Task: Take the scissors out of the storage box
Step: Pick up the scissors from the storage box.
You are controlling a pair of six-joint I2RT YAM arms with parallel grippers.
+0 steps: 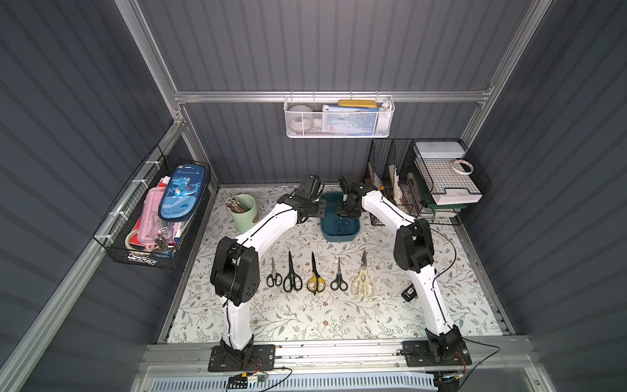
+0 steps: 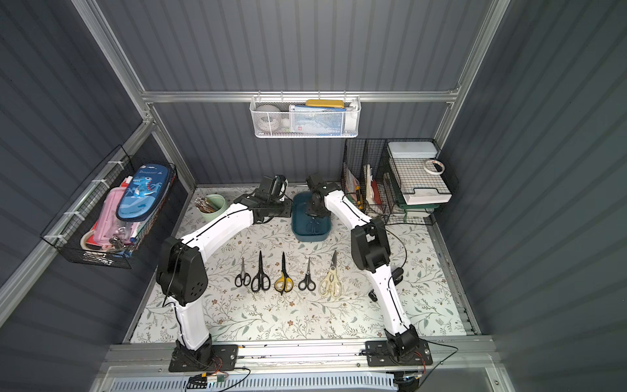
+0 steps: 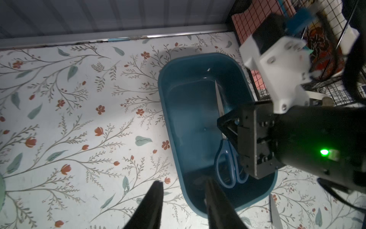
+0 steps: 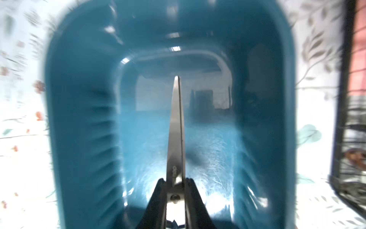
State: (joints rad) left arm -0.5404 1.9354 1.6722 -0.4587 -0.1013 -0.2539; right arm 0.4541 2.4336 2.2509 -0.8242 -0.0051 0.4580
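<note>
The scissors' bluish handles are free while my right gripper holds the blades [image 4: 176, 156], so my left gripper should grasp the handles [image 3: 224, 151] and bring the scissors to the row.
The teal storage box [image 1: 340, 234] [image 2: 310, 237] stands at the back middle of the floral table. Inside it lies one pair of scissors with bluish handles [image 3: 227, 164] [image 1: 342, 226]. My right gripper [image 4: 175, 179] [image 1: 344, 212] reaches down into the box and is shut on the scissors' blades [image 4: 176, 128] by the pivot screw. My left gripper [image 3: 184, 180] [image 1: 318, 211] is open and hovers above the box's left wall [image 3: 178, 174]. Several other pairs of scissors [image 1: 315, 281] [image 2: 283, 281] lie in a row on the table in front.
A green cup of pencils [image 1: 244, 212] stands back left. Black wire racks [image 1: 424, 183] crowd the box's right side. A black wire basket [image 1: 152, 217] hangs on the left wall, a white mesh basket [image 1: 339, 117] on the back wall. A small black device [image 1: 409, 292] lies by the right arm.
</note>
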